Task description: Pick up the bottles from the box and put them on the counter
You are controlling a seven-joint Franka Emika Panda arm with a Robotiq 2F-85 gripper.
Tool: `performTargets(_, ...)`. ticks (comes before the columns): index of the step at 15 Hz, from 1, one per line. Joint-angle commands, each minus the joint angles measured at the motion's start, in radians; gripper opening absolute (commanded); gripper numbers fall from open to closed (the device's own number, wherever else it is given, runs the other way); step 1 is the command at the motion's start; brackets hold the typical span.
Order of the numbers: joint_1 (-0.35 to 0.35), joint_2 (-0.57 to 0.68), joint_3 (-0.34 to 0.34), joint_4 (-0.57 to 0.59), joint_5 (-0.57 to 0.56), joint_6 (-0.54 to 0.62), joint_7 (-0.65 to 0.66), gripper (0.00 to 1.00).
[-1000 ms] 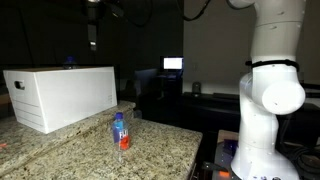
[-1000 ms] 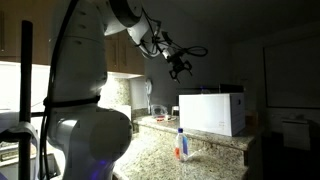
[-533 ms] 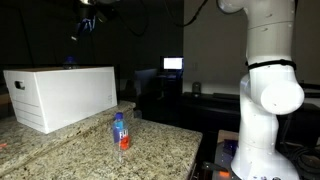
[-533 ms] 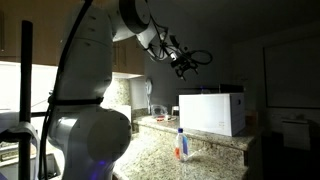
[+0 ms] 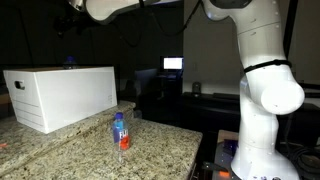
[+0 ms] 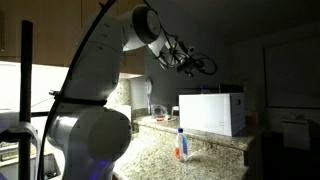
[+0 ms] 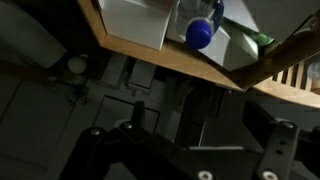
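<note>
My gripper should move in over the blue cap (image 7: 199,34) before it goes down around the cap, because its spread fingers point outside the box's rim (image 7: 170,57), away from the bottle.
One clear bottle with a blue label and red-orange bottom (image 5: 121,132) stands upright on the granite counter (image 5: 60,152) in front of the white box (image 5: 60,95); it also shows in an exterior view (image 6: 181,143). A blue cap (image 5: 69,62) pokes above the box rim. In the wrist view a blue-capped bottle (image 7: 200,33) stands inside the box, seen from above. My gripper (image 5: 70,6) hangs high over the box (image 6: 212,112), as also shown in an exterior view (image 6: 200,66). Its fingers (image 7: 185,150) are spread with nothing between them.
The room is dark. The white robot base (image 5: 262,110) stands at the counter's end. A lit monitor (image 5: 173,64) glows in the background. The counter edge (image 6: 225,150) drops off beside the box.
My gripper has swung from above the counter bottle to high over the box, staying empty. The bottle on the counter has not moved.
</note>
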Motion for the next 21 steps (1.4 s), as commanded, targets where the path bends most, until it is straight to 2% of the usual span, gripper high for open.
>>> performTargets(1, 0.022, 0.091, -0.07, 0.077, -0.167, 0.14, 0.244, 1.0)
performTargets(3, 0.034, 0.137, -0.112, 0.12, -0.245, 0.183, 0.373, 1.0)
performTargets(5, 0.03, 0.162, -0.112, 0.137, -0.231, 0.187, 0.398, 1.0)
performTargets(7, 0.022, 0.172, -0.092, 0.145, -0.191, 0.185, 0.369, 1.0)
performTargets(10, -0.007, 0.163, -0.01, 0.131, -0.052, 0.135, 0.238, 1.0)
performTargets(12, -0.023, 0.152, 0.041, 0.127, 0.046, 0.069, 0.139, 1.0)
performTargets(17, -0.005, 0.156, 0.027, 0.192, 0.043, -0.148, 0.097, 1.0)
performTargets(21, -0.017, 0.172, 0.03, 0.23, 0.07, -0.305, 0.057, 1.0)
